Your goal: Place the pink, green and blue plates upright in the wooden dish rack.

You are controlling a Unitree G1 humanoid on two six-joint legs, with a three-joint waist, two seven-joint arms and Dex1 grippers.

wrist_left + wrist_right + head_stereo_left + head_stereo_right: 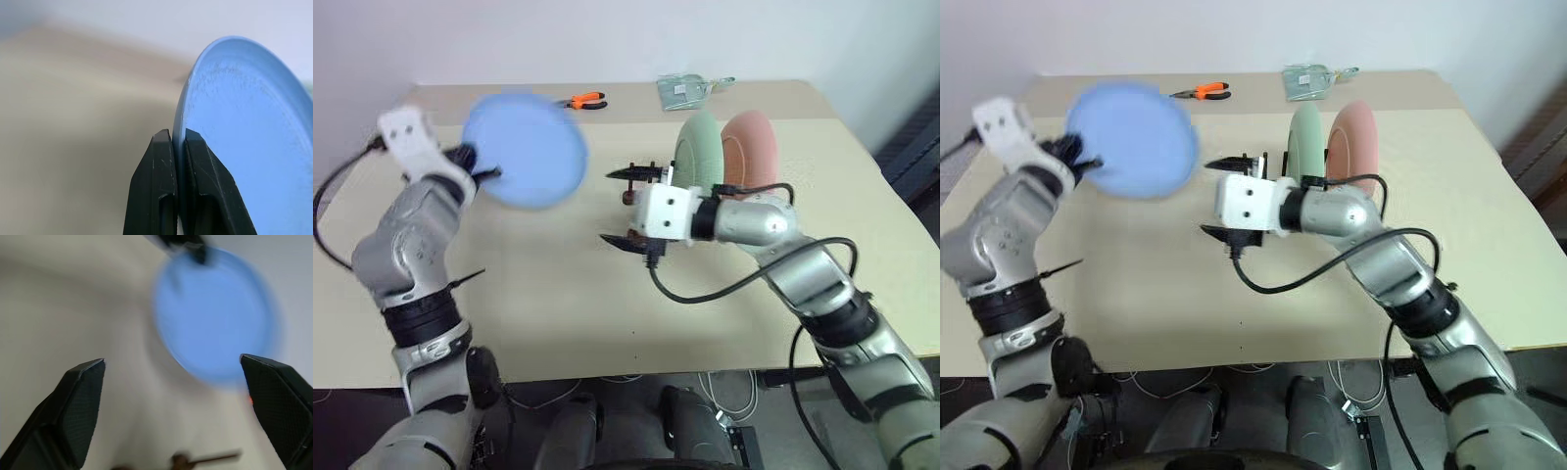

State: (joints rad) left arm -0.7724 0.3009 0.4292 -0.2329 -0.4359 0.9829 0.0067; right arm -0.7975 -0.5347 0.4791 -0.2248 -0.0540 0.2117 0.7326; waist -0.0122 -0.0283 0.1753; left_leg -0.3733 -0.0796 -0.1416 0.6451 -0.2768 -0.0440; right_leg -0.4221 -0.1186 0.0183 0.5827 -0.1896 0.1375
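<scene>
My right gripper needs to grab the blue plate's free rim point(572, 188) and turn the plate in line, because my left gripper is holding the blue plate crosswise point(530, 150) to the green plate.
The blue plate point(529, 152) hangs in the air over the table's left part, held by its rim. My left gripper point(475, 162) is shut on that rim, and in the left wrist view both fingers point(161, 171) pinch the plate's edge point(244, 147). My right gripper point(608, 208) is open at mid-table and points toward the blue plate point(215, 318) with nothing between its fingers. Behind it the green plate point(697, 147) and the pink plate point(754, 142) stand upright side by side. The wooden dish rack is hidden behind my right hand.
Orange-handled pliers point(585, 100) and a clear greenish dustpan point(685, 90) lie near the far edge of the beige table point(558, 313). Black cables run along my right arm.
</scene>
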